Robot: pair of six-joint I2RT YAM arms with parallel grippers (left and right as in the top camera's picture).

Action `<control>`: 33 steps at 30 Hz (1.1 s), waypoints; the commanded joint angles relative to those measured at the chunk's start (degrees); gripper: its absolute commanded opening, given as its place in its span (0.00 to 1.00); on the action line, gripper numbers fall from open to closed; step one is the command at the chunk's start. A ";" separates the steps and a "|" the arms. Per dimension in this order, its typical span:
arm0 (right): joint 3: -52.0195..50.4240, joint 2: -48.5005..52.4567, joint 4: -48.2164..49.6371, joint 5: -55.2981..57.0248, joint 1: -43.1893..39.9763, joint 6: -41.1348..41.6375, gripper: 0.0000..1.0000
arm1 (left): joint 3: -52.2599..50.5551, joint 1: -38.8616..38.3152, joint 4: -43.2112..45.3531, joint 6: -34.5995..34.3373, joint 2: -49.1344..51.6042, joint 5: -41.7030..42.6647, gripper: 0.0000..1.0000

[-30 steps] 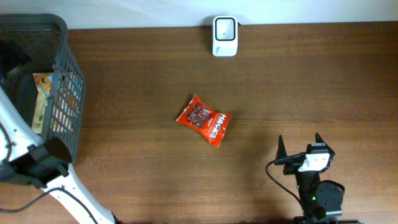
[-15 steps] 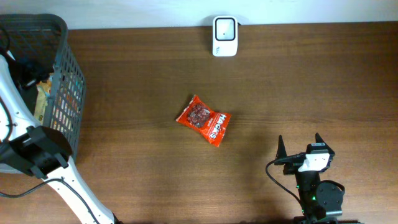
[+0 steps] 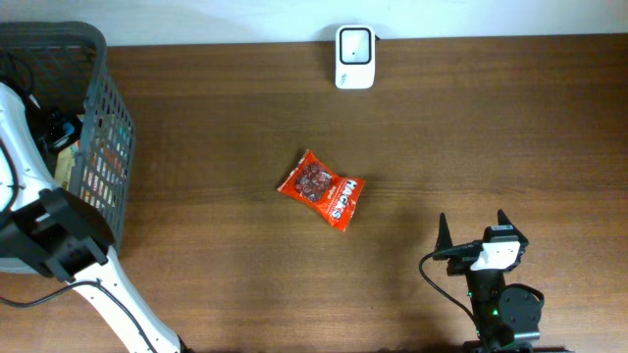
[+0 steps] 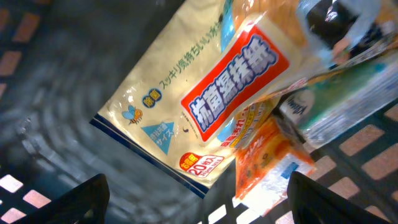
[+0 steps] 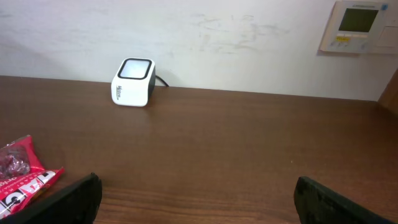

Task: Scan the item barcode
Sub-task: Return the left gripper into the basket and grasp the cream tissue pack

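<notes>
The cream packet is on top of the orange packet (image 4: 254, 124) and faces the robot's open fingers, so the left gripper goes on reaching in until it pinches the cream packet's red label (image 4: 234, 78).
Several packets lie in the grey mesh basket (image 3: 106, 127) at the far left. My left gripper (image 3: 57, 130) reaches down inside it, open, with nothing between its fingers (image 4: 74, 202). In the left wrist view a cream packet with a red label and Japanese print (image 4: 199, 93) lies just beyond my left gripper (image 4: 199, 194), with an orange packet (image 4: 267, 155) tucked under its right edge. A red snack bag (image 3: 322, 188) lies on the table's middle. The white barcode scanner (image 3: 354, 43) stands at the back edge. My right gripper (image 3: 472, 224) rests open at the front right.
A clear-wrapped greenish pack (image 4: 348, 93) lies to the right of the cream packet, against the basket's mesh. From the right wrist view the scanner (image 5: 132, 82) stands left of centre by the white wall, and the red bag (image 5: 22, 175) lies at the left edge.
My left arm has swung deeper into the basket and toward its right side, now covering more of the packets seen from overhead. The right arm and the red bag have not moved.
</notes>
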 commanded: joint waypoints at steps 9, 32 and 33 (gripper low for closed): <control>-0.46 -0.33 -0.24 0.26 -0.26 0.44 0.98 | -11.45 0.02 5.16 0.98 2.64 0.22 0.90; -0.46 -0.33 -0.24 0.26 -0.26 0.44 0.98 | -20.83 -0.20 12.37 9.86 2.58 9.20 0.00; -0.46 -0.33 -0.24 0.26 -0.26 0.44 0.98 | -19.67 -0.20 11.52 9.88 2.56 9.22 0.00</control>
